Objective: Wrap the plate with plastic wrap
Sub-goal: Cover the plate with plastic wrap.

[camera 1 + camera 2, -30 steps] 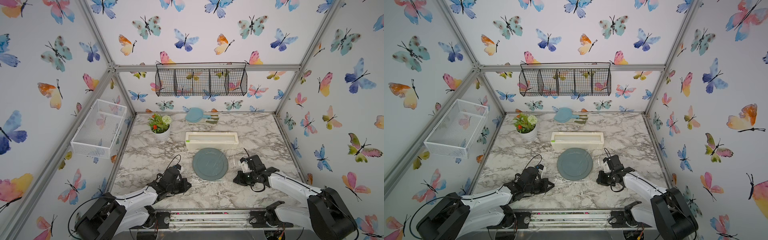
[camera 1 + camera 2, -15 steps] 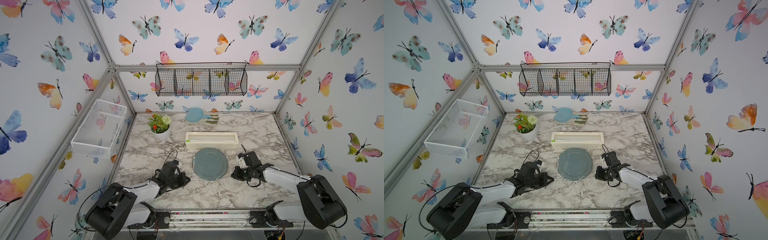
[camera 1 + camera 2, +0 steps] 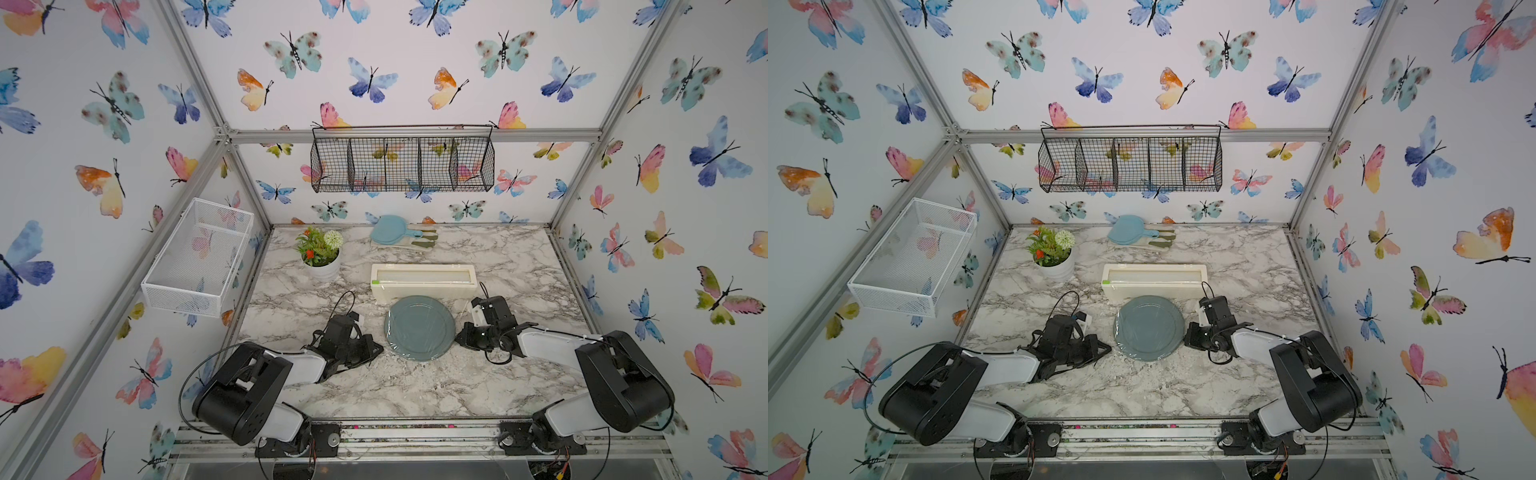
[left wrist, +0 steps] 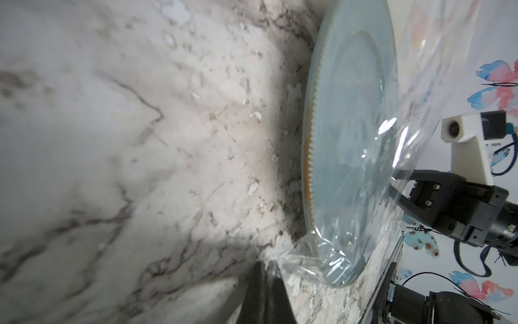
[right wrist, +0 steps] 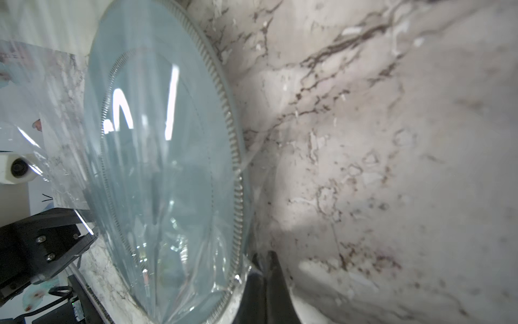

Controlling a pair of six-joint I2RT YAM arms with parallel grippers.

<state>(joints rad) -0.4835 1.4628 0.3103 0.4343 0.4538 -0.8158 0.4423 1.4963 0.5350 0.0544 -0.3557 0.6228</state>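
Observation:
My right gripper is holding only the plastic wrap's edge (image 5: 247, 266) next to the loose plate. It should open and grip the plate's rim (image 3: 453, 328) and the wrap together.
The grey-blue plate (image 3: 419, 328) (image 3: 1149, 327) lies flat on the marble table just in front of the cream dispenser box (image 3: 423, 282) (image 3: 1154, 279). Glossy, wrinkled plastic wrap (image 4: 302, 256) (image 5: 168, 246) is stretched over the plate (image 4: 350, 140) (image 5: 168, 154). My left gripper (image 3: 380, 348) (image 3: 1109, 348) (image 4: 265, 265) rests low on the table at the plate's left side, shut on a bunched edge of the film. At the plate's right side, my right gripper (image 3: 457, 338) (image 3: 1185, 338) (image 5: 265, 255) is likewise shut on the film's edge.
A potted plant (image 3: 320, 253) stands at the back left. A light-blue round board with a handle (image 3: 388, 230) lies by the back wall. A white mesh basket (image 3: 199, 253) hangs on the left wall and a black wire basket (image 3: 403, 164) on the back wall.
Both grippers have moved away from the front edge and in toward the plate's sides, drawing the film down round the rim. Both have stayed shut.

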